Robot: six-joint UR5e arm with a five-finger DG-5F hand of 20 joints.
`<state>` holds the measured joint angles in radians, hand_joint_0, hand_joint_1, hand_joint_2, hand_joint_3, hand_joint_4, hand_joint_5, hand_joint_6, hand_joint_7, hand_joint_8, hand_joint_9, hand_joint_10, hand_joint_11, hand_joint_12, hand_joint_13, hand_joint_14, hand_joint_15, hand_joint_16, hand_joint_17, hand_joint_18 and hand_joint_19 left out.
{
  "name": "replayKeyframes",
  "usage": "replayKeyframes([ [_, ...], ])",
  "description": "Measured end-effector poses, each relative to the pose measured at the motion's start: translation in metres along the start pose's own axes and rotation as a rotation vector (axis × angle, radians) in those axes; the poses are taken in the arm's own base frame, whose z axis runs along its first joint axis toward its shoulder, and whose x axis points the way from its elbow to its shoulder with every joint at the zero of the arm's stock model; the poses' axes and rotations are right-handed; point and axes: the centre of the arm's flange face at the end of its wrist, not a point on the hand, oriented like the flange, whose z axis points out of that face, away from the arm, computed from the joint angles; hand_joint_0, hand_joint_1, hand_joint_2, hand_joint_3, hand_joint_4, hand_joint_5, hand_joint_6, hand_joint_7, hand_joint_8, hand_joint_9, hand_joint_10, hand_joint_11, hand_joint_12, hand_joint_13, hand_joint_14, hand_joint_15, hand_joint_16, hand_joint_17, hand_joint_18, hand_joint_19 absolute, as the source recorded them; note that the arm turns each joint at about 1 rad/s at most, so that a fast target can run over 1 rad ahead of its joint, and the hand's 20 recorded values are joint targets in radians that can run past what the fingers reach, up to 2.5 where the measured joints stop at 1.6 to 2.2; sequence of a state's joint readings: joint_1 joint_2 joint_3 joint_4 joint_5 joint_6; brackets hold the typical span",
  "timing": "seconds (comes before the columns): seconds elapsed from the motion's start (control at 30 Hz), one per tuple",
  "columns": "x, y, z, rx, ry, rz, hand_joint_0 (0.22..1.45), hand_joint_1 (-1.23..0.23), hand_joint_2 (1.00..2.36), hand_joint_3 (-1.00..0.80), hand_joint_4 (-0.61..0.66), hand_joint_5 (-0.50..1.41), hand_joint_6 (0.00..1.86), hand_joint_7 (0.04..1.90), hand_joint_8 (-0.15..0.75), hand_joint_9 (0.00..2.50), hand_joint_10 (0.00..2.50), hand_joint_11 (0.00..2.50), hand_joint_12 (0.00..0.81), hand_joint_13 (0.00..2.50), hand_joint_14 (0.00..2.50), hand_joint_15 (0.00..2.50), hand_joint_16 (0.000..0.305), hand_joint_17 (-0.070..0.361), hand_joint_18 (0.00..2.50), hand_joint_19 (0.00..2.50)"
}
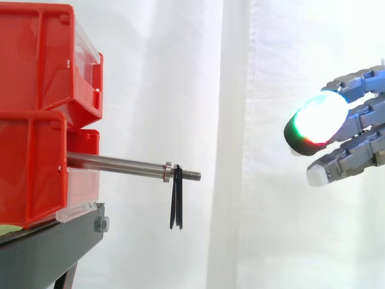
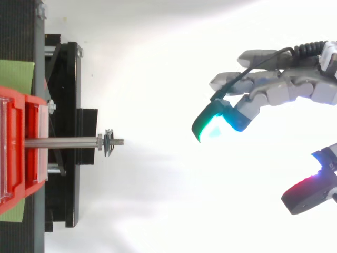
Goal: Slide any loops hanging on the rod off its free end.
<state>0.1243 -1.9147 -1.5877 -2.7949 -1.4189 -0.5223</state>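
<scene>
I am expecting several loops (image 1: pixel 176 195) to come off together when I pull, because separate dark tips (image 1: pixel 175 227) spread out below the rod.
A steel rod (image 1: pixel 117 162) sticks out level from the red bins (image 1: pixel 36 114) toward the right, ending in a threaded free tip (image 1: pixel 191 175). One dark loop (image 1: pixel 176 201) hangs from the rod just past its collar, close to the tip; from above the loop (image 2: pixel 108 143) is a small dark clip on the rod (image 2: pixel 63 142). My hand (image 1: pixel 355 126) hovers well to the right of the tip, at about rod height and slightly above, touching nothing. Its fingers (image 2: pixel 263 92) reach left, relaxed and spread apart from the thumb (image 2: pixel 308 195), with nothing between them.
The bins sit stacked on a black stand (image 1: pixel 48 253) at the left. A white curtain (image 1: pixel 252 72) hangs behind. Open air lies between the rod tip and my hand.
</scene>
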Motion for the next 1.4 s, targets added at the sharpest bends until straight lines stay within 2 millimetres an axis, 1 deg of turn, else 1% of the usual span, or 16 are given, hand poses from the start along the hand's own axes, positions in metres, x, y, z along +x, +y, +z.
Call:
replayKeyframes([
  [0.03,0.0000,0.0000,0.0000,0.000,0.000,0.000,0.56,-0.56,1.01,-0.40,0.23,-0.25,0.50,0.65,0.257,0.35,0.00,0.00,0.382,0.38,0.00,0.00,0.059,0.133,0.49,0.23],
  [0.1,0.0001,-0.0001,0.0000,0.000,0.000,0.000,0.56,-0.56,1.01,-0.41,0.23,-0.25,0.50,0.65,0.267,0.42,0.00,0.00,0.373,0.40,0.00,0.00,0.059,0.133,0.52,0.24],
  [0.4,0.0000,0.0000,0.0000,0.000,0.000,0.000,0.58,-0.54,1.01,-0.40,0.24,-0.25,0.50,0.66,0.262,0.44,0.00,0.00,0.361,0.42,0.00,0.00,0.058,0.131,0.50,0.22],
  [0.5,0.0000,0.0000,0.0000,0.000,0.000,0.000,0.58,-0.54,1.01,-0.40,0.26,-0.25,0.50,0.66,0.279,0.47,0.00,0.00,0.377,0.41,0.00,0.00,0.059,0.132,0.51,0.22],
  [0.57,0.0001,-0.0002,0.0001,0.000,0.000,0.000,0.58,-0.54,1.01,-0.40,0.28,-0.25,0.50,0.67,0.289,0.46,0.00,0.00,0.385,0.39,0.00,0.00,0.060,0.135,0.50,0.21],
  [1.07,-0.0001,0.0001,0.0000,0.000,0.000,0.000,0.58,-0.51,1.01,-0.41,0.24,-0.26,0.50,0.66,0.281,0.37,0.00,0.00,0.388,0.33,0.00,0.00,0.060,0.136,0.44,0.21],
  [1.4,0.0001,-0.0002,0.0001,0.000,0.000,0.000,0.58,-0.51,1.01,-0.41,0.24,-0.26,0.50,0.66,0.283,0.36,0.00,0.00,0.388,0.36,0.00,0.00,0.060,0.135,0.46,0.23],
])
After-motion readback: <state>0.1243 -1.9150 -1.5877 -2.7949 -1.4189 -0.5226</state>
